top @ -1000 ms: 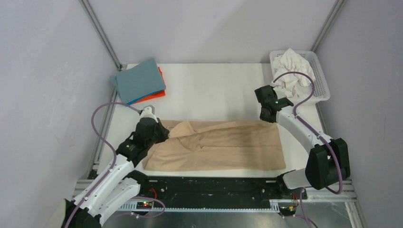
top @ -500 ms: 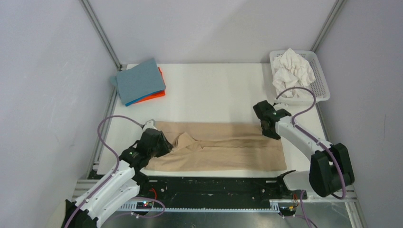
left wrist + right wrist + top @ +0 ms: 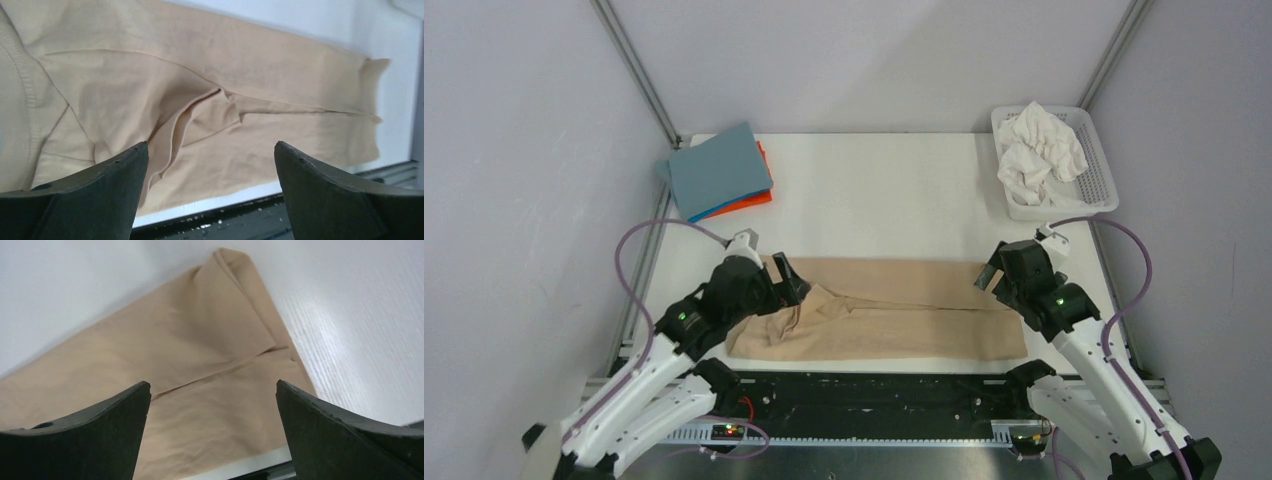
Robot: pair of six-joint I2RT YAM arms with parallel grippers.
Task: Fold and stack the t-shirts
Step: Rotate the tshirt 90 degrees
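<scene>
The tan-beige t-shirt's band (image 3: 914,318) runs along the front edge, so I should swing the rumpled sleeve end (image 3: 804,318) to the back with my left gripper before folding the band.
A tan-beige t-shirt (image 3: 894,310) lies folded lengthwise in a long band near the table's front edge, with a rumpled sleeve fold near its left end (image 3: 200,115). My left gripper (image 3: 784,275) hovers open over the shirt's left end, nothing between its fingers (image 3: 210,145). My right gripper (image 3: 989,272) hovers open over the shirt's right end (image 3: 212,384), also holding nothing. Folded t-shirts are stacked at the back left: grey-blue (image 3: 719,172) on top, orange (image 3: 762,198) beneath. A crumpled white t-shirt (image 3: 1039,150) lies in the basket.
The white slotted plastic basket (image 3: 1106,190) stands at the back right corner. Bare white table (image 3: 874,200) stretches between the stack and the basket. The black rail (image 3: 874,395) runs along the front edge, just below the tan shirt.
Both grippers carried an edge of the tan shirt toward the front, laying it down along the middle of the band, then opened and let go. Both arms have lifted off the shirt.
</scene>
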